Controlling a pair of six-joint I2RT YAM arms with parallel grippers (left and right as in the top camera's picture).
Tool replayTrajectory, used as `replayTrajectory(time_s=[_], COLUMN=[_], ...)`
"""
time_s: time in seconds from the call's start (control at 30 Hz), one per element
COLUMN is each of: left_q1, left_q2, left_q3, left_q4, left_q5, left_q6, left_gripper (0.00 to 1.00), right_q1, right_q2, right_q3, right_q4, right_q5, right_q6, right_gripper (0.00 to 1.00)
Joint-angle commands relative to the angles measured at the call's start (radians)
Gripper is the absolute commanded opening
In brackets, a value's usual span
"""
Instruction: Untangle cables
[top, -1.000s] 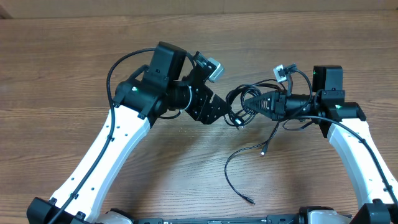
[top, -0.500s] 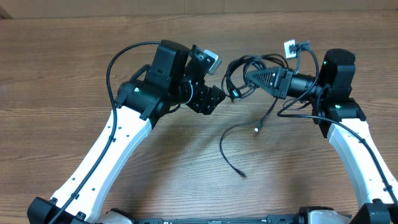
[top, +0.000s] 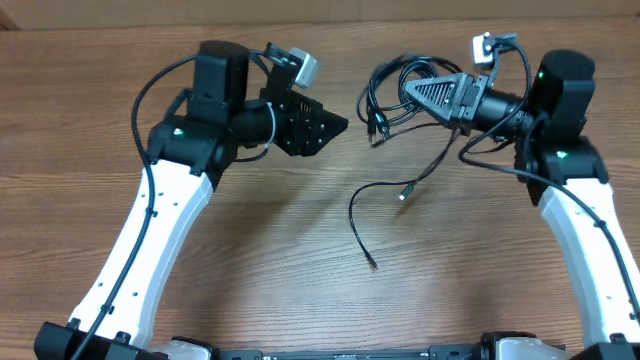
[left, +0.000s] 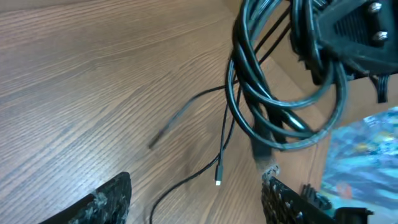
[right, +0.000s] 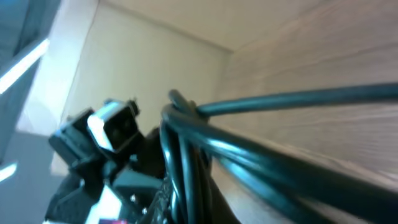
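Observation:
I should swing the bundled coil over with my right gripper until my left gripper's open fingers can reach the coil's outer loops (top: 372, 103), because the coil hangs short of those fingers.
The cables (top: 385, 95) are a coil of thin black cords hanging from my right gripper (top: 408, 92), which is shut on the coil and holds it above the table at the far middle. Two loose ends trail down to the wood: one with a small plug (top: 403, 193), one longer tail (top: 372, 262). My left gripper (top: 338, 125) is open and empty, a short way left of the coil. In the left wrist view the coil (left: 273, 93) hangs at the upper right, ahead of the right-hand finger (left: 199, 205), with the plug (left: 217, 180) below it. In the right wrist view the cords (right: 249, 155) fill the blurred frame.
The wooden table (top: 250, 250) spreads under both arms. Thick black wires run along each arm. The right gripper's body (left: 348, 31) shows at the top right of the left wrist view. A pale wall lies beyond the table's far edge (right: 155, 50).
My right gripper has lifted the coil up and toward the far side. My left gripper has drawn back to the left, away from the coil. The loose ends have dragged along the table.

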Motion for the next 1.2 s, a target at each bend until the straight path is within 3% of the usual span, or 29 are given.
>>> replayTrajectory(time_s=[0.0,0.17,0.3,0.67,1.03,1.17], left_q1=[0.011,0.01,0.01,0.009,-0.009,-0.022], left_q2=[0.008,0.008,0.008,0.008,0.008,0.008], left_q3=[0.011,0.011,0.011,0.011,0.011,0.011], left_q4=[0.0,0.001,-0.014,-0.068,-0.026,-0.026], left_q5=[0.067,0.066,0.064,0.013,0.011,0.008], left_q6=[-0.014,-0.014,-0.013,-0.034,-0.063,-0.063], left_gripper=[0.67,0.68,0.68,0.57,0.56,0.48], right_q1=[0.018,0.116,0.181,0.195,0.288,0.314], right_q2=[-0.008,-0.008,-0.008,-0.008,-0.008,-0.008], right_q3=[0.105,0.209,0.247,0.251,0.251,0.251], right_q4=[-0.293,-0.595,-0.663,-0.546,-0.513,-0.493], right_q5=[0.264,0.59,0.666,0.417,0.372,0.372], right_q6=[-0.19,-0.361,-0.396,-0.44,-0.504,-0.5], right_gripper=[0.04,0.04,0.04,0.04,0.04,0.04])
